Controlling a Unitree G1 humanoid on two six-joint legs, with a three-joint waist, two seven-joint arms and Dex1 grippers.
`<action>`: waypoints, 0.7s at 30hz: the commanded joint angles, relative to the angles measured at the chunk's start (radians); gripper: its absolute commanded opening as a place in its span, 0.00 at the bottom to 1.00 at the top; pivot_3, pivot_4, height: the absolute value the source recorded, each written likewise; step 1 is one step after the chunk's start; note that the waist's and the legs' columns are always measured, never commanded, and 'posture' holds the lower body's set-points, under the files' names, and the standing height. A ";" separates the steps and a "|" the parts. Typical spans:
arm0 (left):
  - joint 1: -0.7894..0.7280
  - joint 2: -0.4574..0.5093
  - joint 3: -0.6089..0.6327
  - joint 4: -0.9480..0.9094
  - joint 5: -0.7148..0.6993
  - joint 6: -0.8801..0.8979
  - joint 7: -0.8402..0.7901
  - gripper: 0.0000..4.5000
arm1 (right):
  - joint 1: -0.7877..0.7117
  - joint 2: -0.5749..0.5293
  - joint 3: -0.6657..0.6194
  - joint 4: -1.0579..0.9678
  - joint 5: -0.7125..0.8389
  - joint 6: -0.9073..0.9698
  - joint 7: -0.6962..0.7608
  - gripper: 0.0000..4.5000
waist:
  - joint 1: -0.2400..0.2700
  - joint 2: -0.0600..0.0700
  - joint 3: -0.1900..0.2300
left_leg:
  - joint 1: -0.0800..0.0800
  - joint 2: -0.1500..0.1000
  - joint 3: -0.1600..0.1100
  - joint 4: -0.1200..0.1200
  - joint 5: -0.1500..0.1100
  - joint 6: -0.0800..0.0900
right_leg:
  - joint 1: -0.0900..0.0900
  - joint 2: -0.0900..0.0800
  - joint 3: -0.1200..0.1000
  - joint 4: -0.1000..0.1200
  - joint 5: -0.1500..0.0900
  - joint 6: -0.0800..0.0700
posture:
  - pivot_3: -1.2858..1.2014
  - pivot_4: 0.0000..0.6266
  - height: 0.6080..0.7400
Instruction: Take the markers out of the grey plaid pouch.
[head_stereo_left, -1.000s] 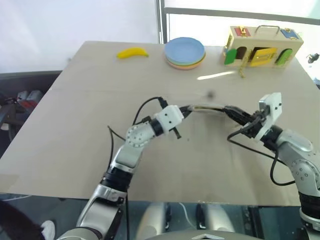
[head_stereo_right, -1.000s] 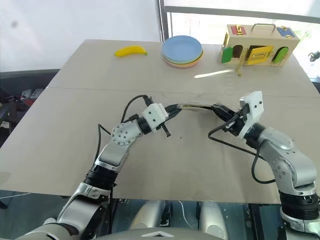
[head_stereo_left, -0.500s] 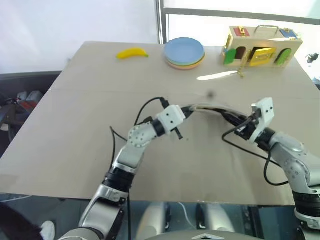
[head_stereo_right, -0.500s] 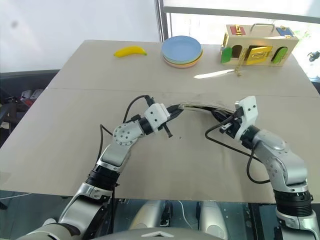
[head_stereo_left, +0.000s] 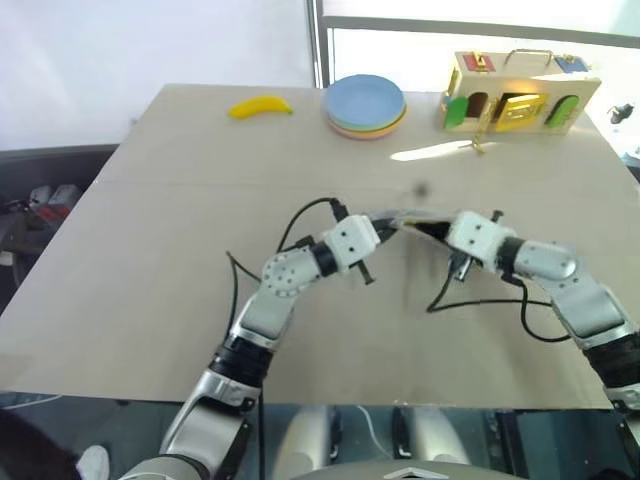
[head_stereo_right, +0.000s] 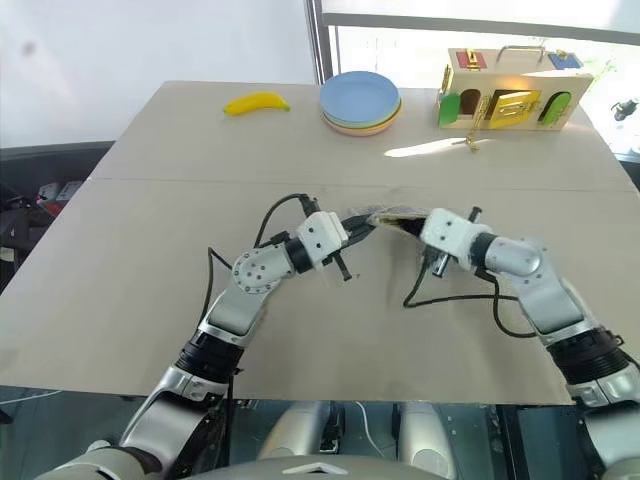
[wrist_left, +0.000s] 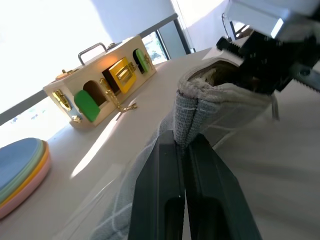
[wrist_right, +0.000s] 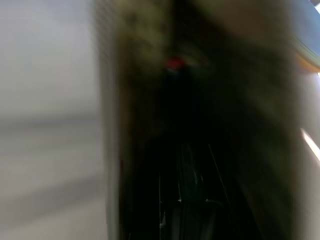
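Note:
Next, I open my right gripper's shut fingers inside the pouch opening (wrist_left: 212, 76) and close them around a marker, because the red spot (wrist_right: 175, 62) lies in the pouch beyond them.
The grey plaid pouch (head_stereo_right: 392, 214) hangs a little above the table between my two grippers. My left gripper (wrist_left: 184, 142) is shut on the stitched fabric edge at one end of the pouch (wrist_left: 220, 100). The pouch mouth gapes, showing tan lining. My right gripper (head_stereo_right: 413, 228) points into that mouth from the other side, and its black fingers (wrist_left: 257, 70) sit at the opening. The right wrist view looks into the dark inside, where a small red spot (wrist_right: 174, 63) shows. The markers are otherwise hidden in the pouch, and I cannot tell if the right gripper holds one.
At the far side of the table (head_stereo_left: 150, 230) lie a yellow banana (head_stereo_left: 260, 105), a stack of coloured plates (head_stereo_left: 365, 103) and a wooden latch box (head_stereo_left: 520, 90). Black cables loop from both wrists near the pouch.
My right gripper has swung in from the right and turned, so that its fingers now sit in the pouch mouth. The left gripper has kept its grip and place.

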 joint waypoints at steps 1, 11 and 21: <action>0.018 -0.006 -0.010 -0.096 -0.048 0.029 -0.029 0.00 | -0.017 -0.083 -0.032 -0.068 -0.001 -0.026 0.123 0.01 | 0.003 0.000 0.000 | 0.000 0.000 0.000 0.000 0.000 0.000 | 0.000 0.000 0.000 0.000 0.000 0.000 | 0.52 0.24 1.00; 0.120 -0.035 0.004 -0.287 -0.191 0.266 -0.051 0.00 | -0.034 -0.276 -0.101 -0.313 0.131 0.260 0.395 0.93 | 0.002 0.000 0.001 | 0.000 0.001 -0.003 0.000 -0.002 0.004 | 0.001 -0.007 0.001 -0.003 0.000 0.000 | 0.52 0.24 1.00; 0.139 -0.043 0.024 -0.335 -0.358 0.472 -0.086 0.00 | -0.097 -0.296 -0.047 -0.385 0.101 0.446 0.450 0.97 | 0.003 0.001 0.002 | -0.001 0.000 -0.003 0.000 -0.001 0.000 | 0.001 -0.009 0.001 -0.003 0.000 0.000 | 0.52 0.24 1.00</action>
